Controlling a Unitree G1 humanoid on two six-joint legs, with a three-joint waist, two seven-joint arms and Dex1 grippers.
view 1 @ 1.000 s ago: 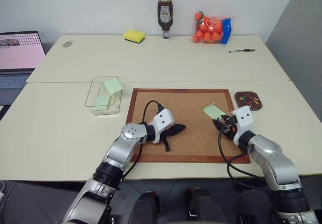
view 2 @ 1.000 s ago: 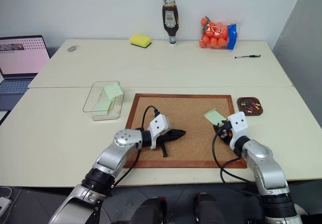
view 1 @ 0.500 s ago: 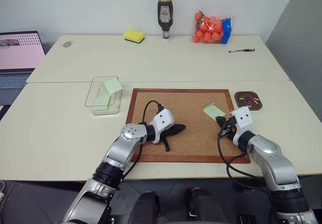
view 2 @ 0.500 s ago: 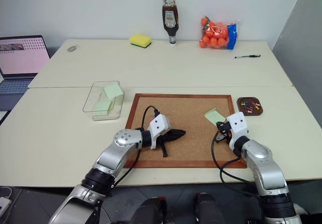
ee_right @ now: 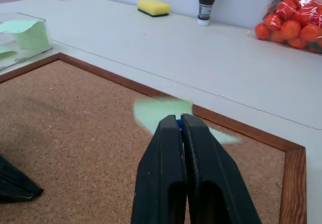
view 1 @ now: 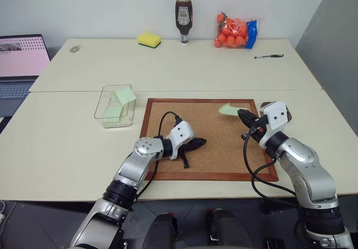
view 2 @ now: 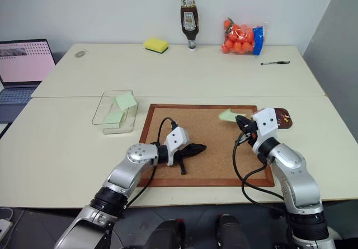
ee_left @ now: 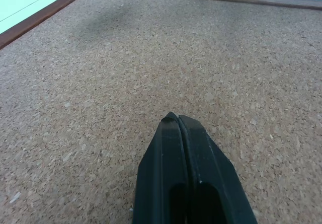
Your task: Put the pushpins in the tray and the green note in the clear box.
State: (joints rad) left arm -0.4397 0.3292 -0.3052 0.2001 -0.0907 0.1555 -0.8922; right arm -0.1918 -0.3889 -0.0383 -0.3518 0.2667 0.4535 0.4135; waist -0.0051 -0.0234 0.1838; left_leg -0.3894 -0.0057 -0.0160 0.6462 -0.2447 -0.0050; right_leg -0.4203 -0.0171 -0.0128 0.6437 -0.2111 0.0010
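Observation:
The clear box [view 1: 115, 107] is on the other side of the cork board from my right gripper, so my left gripper should grab the green note's loose end [view 1: 226, 109] and bring it across.
My right gripper [view 1: 241, 114] is shut on one edge of the green note [view 1: 227, 109], held in the air over the far right part of the cork board [view 1: 190, 117]. In the right wrist view the note [ee_right: 160, 111] sticks out past the shut fingertips [ee_right: 173, 123], and a small blue speck shows between them. The dark-brown tray [view 2: 286, 121] with pushpins [view 2: 283, 115] lies just behind that wrist, partly hidden. At the left, the clear box [view 1: 100, 108] holds two pale-green notes. Shut and empty, my left gripper [view 1: 201, 142] rests on the cork.
A yellow sponge [view 1: 149, 39], a sauce bottle [view 1: 183, 18] and a bag of oranges [view 1: 232, 32] stand along the far edge. A pen [view 1: 268, 56] lies at the far right. A laptop [view 1: 19, 59] sits off the table's left side.
My right gripper has shut on the green note and risen, lifting it off the cork board. The left arm has kept still.

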